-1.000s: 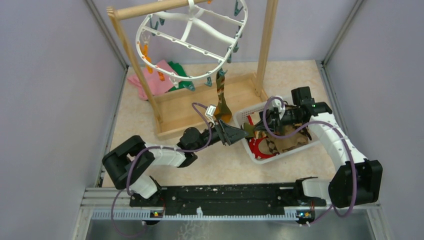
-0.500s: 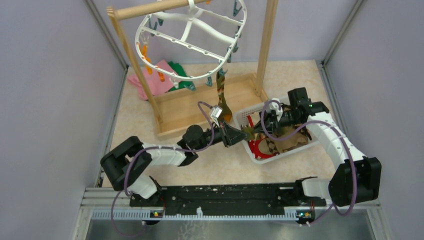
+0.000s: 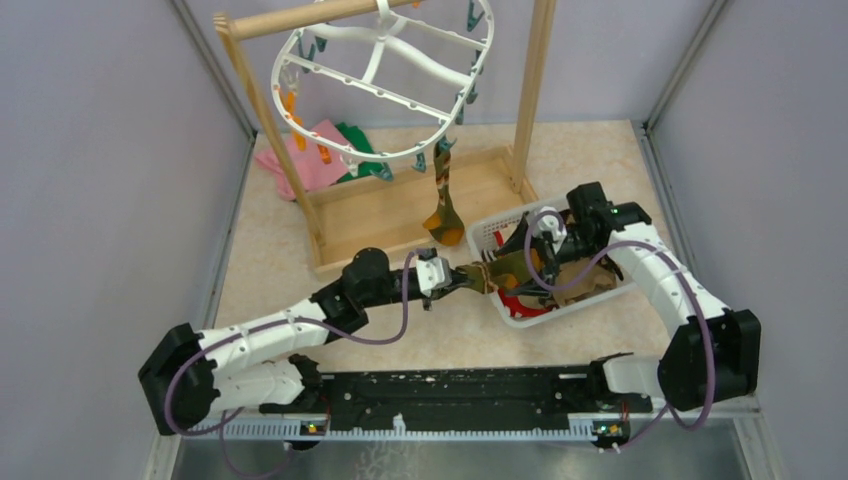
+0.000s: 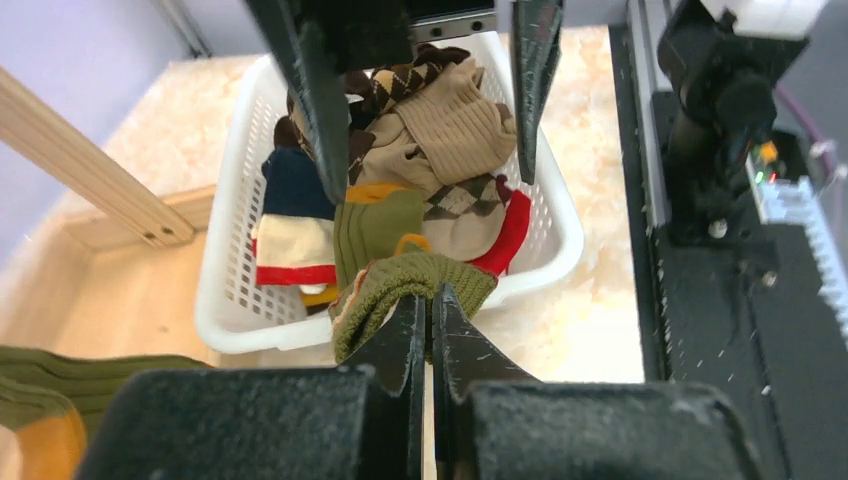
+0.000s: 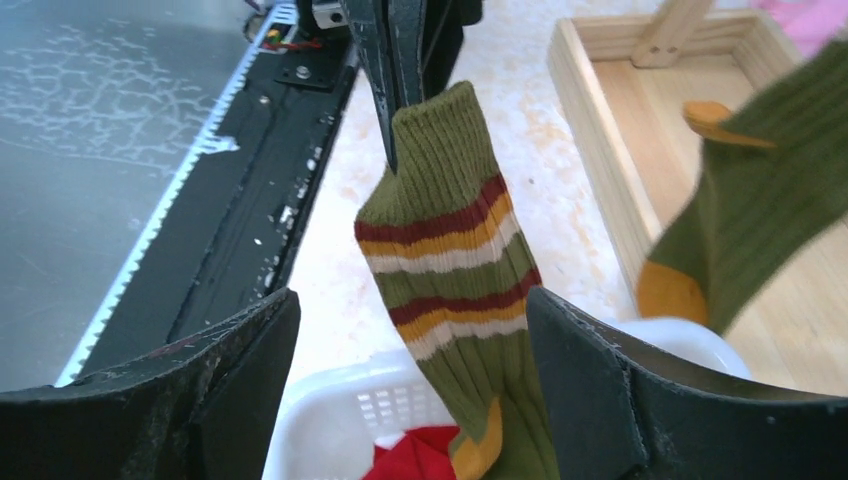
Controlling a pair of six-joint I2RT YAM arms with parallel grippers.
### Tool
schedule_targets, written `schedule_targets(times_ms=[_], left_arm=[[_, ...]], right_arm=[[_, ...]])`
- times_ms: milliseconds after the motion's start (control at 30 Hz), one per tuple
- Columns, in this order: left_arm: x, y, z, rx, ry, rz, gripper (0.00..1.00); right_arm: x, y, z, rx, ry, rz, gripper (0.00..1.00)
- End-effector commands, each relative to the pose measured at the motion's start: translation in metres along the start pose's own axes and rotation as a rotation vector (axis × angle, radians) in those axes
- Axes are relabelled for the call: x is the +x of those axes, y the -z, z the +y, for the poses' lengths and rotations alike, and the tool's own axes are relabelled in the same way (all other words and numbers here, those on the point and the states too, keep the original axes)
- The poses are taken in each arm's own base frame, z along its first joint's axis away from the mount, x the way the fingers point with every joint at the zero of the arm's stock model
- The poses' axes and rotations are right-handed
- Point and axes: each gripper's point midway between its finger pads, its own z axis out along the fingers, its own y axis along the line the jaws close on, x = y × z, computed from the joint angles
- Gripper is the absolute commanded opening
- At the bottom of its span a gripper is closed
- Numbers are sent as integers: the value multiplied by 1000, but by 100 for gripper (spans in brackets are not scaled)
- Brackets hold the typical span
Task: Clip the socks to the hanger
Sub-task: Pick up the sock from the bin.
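Observation:
My right gripper stands around the olive sock's foot, so my left gripper should draw the sock clear of the basket and offer my right gripper the cuff.
An olive sock with orange, red and white stripes hangs over the left edge of the white basket. My left gripper is shut on its cuff, seen in the top view at the basket's left side. My right gripper stands open around the sock's striped part, its fingers apart from the fabric; in the top view it hovers over the basket. More socks lie in the basket. The white oval hanger hangs at the back, with one olive sock clipped to it.
The hanger hangs from a wooden pole rack with a tray-like base. Pink and green cloths lie behind the base. Grey walls close in both sides. The arms' black rail runs along the near edge.
My left gripper shut on the striped sock's cuff, then my right gripper opened and let the sock go. The left arm drew back a little from the basket, to the left.

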Motion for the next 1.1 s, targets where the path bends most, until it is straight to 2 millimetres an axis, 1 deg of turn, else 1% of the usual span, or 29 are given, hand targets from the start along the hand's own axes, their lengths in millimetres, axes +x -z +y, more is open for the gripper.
schedule_targets(times_ms=[0,67,133,167,267,333,400,500,600,633,700,800,867,967,1067], left_arm=[[-25,5,-11,102,-389,-17,0],[-52,6,-13,120,-476,-50,0],[-81,9,-14,137,-536,-76,0],[-90,12,-16,160,-550,-61,0],[-125,24,-27,242,-575,-60,0],[-141,31,-36,294,-541,-62,0],[-149,36,-40,308,-486,-34,0],[-149,41,-36,287,-429,42,0],[-148,41,-37,308,-383,106,0],[-145,40,-38,321,-364,129,0],[-132,39,-40,347,-327,190,0],[-112,34,-34,340,-286,290,0],[-99,31,-31,332,-267,349,0],[-92,29,-28,327,-260,388,0],[-95,27,-34,368,-266,367,0]], right_arm=[[-26,-17,11,-96,57,-63,84],[-38,-19,13,-121,82,-75,86],[-57,-15,18,-137,96,-92,86],[-65,-13,19,-143,113,-93,86],[-84,-9,13,-137,145,-80,86],[-92,-7,11,-130,177,-75,87],[-100,-7,9,-129,174,-86,88],[-105,-15,15,-167,162,-93,88],[-100,-29,22,-216,133,-73,87],[-98,-33,23,-227,118,-69,87],[-94,-43,19,-234,115,-76,87],[-86,-55,23,-264,93,-86,87],[-83,-58,27,-283,90,-94,87],[-79,-61,33,-309,65,-130,87],[-75,-67,41,-351,41,-172,87]])
